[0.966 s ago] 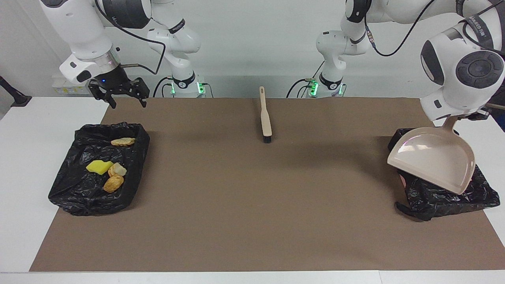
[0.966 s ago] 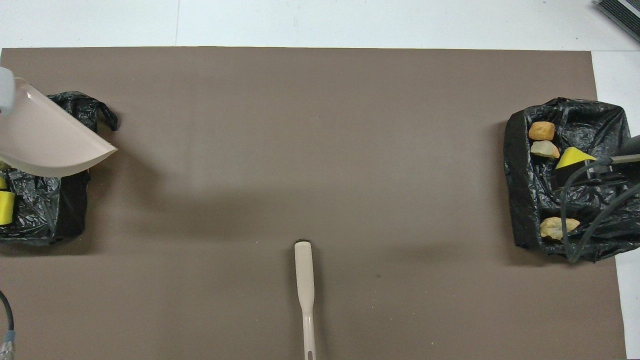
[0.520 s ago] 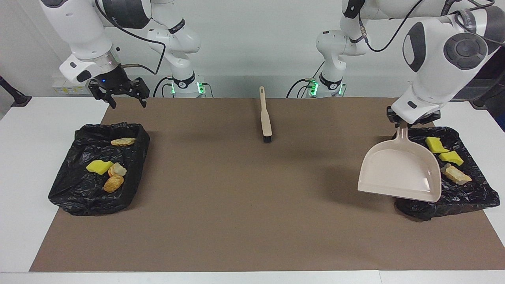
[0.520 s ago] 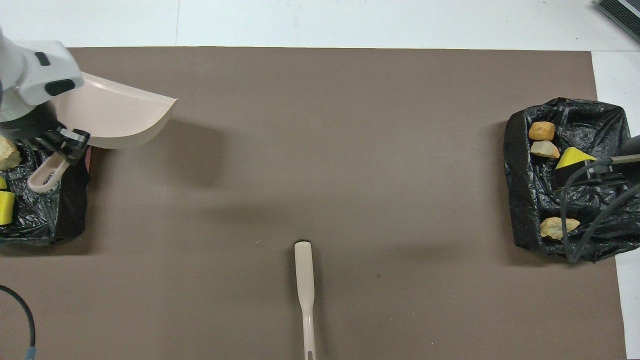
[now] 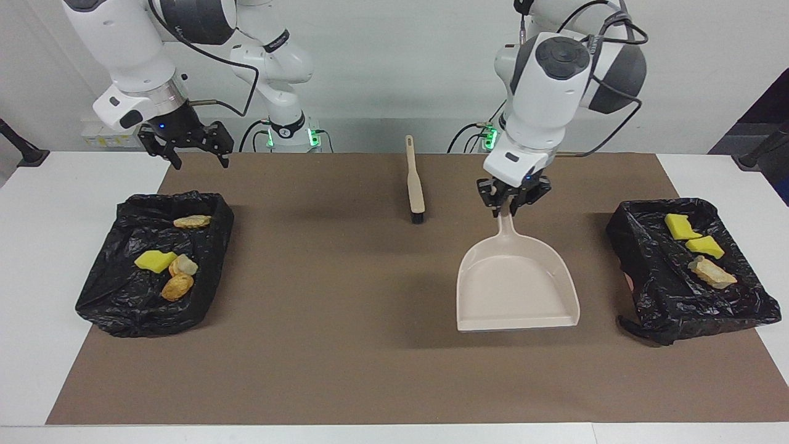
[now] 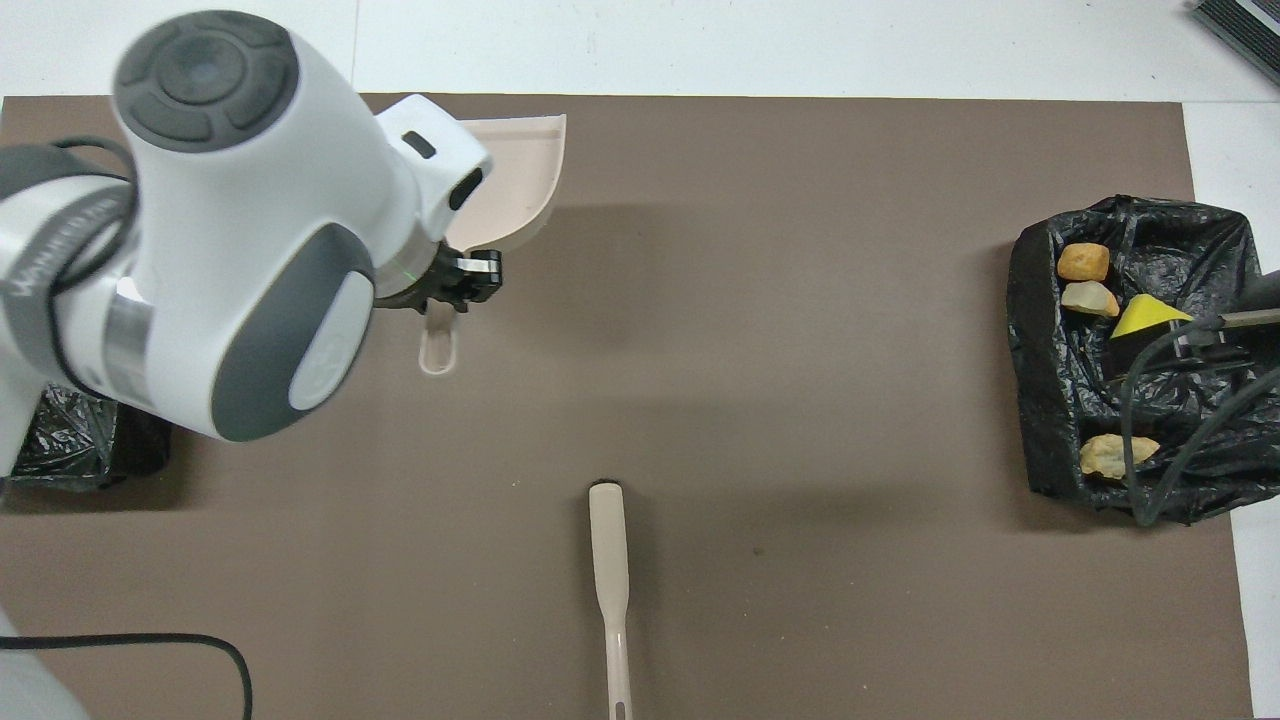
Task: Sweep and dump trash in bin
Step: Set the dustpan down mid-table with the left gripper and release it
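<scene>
I carry on moving my left gripper to the clear part of the mat [image 6: 638,306] past the brush and let go there, because the beige dustpan [image 5: 518,285] is empty and level over the brown mat.
My left gripper [image 5: 511,208] is shut on the handle of the beige dustpan [image 5: 516,290], which hangs empty well above the brown mat, its mouth pointing away from the robots. In the overhead view the left arm covers most of the dustpan [image 6: 515,165]. Trash lies in both black-lined bins: yellow chunks [image 5: 678,226] and a tan piece [image 5: 712,272] in the bin [image 5: 641,271] at the left arm's end, a yellow chunk [image 5: 155,261] and tan pieces [image 5: 178,287] in the bin [image 5: 117,302] at the right arm's end. My right gripper [image 5: 200,161] waits open and empty above that bin's robot-side edge.
A beige brush [image 5: 416,185] lies on the mat [image 5: 345,345] near the robots, midway between the arms, bristle end pointing away from them; it shows in the overhead view too, as the brush [image 6: 608,560]. White tabletop borders the mat.
The left arm has swung the dustpan off the bin at its end and carried it toward the middle of the mat. The trash in that bin has come into sight in the facing view. The right arm has stayed put.
</scene>
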